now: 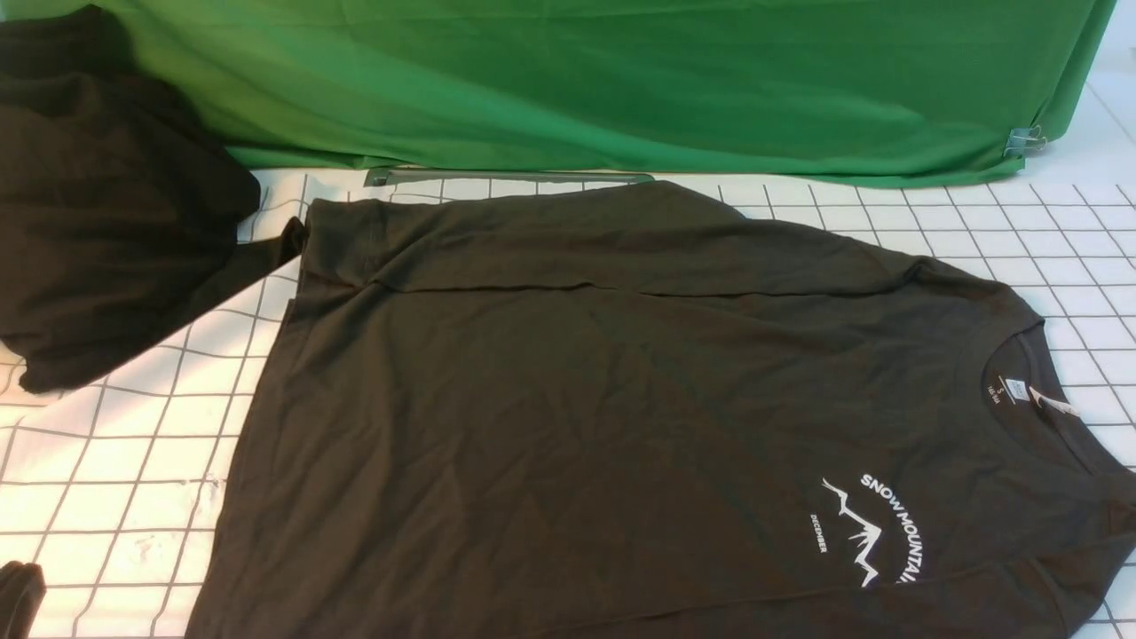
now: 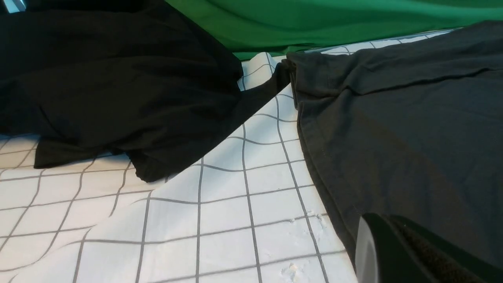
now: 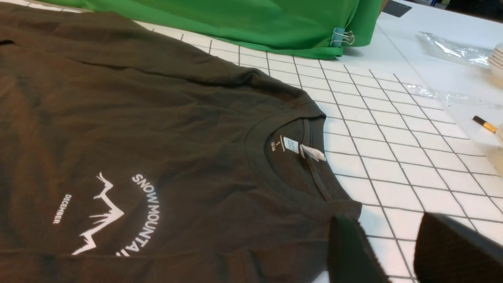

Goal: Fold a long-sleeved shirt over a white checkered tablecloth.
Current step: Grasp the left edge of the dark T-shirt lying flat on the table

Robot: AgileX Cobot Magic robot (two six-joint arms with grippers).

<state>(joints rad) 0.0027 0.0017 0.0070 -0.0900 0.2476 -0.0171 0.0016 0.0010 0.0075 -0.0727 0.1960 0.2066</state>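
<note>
The near sleeve point(image 1: 937, 607) is lying on top of the white print's last letters point(image 1: 908, 579), so it will be hidden inside once I fold the shirt in half.
The long-sleeved shirt point(image 1: 577, 399) lies flat on the white checkered tablecloth point(image 1: 115, 461), collar point(image 1: 1021, 390) to the right and white print point(image 1: 874, 528) near it. One sleeve is folded over along the far edge. Only the tip of my left gripper shows in the front view, at the bottom left corner. In the left wrist view my left gripper point(image 2: 383, 222) is shut, fingers pressed together, hovering at the shirt's point(image 2: 393, 118) hem edge beside the tablecloth point(image 2: 220, 216). In the right wrist view my right gripper point(image 3: 383, 220) is open and holds nothing, over the tablecloth point(image 3: 393, 157) just off the shirt's point(image 3: 137, 118) shoulder, near the collar point(image 3: 290, 145).
A black heap of cloth point(image 1: 106, 204) lies at the far left, touching the shirt's corner. Green cloth point(image 1: 577, 80) hangs along the back, held by a binder clip point(image 1: 1025, 140). Clear plastic point(image 3: 452, 49) and a pencil-like stick point(image 3: 484, 124) lie off to the right.
</note>
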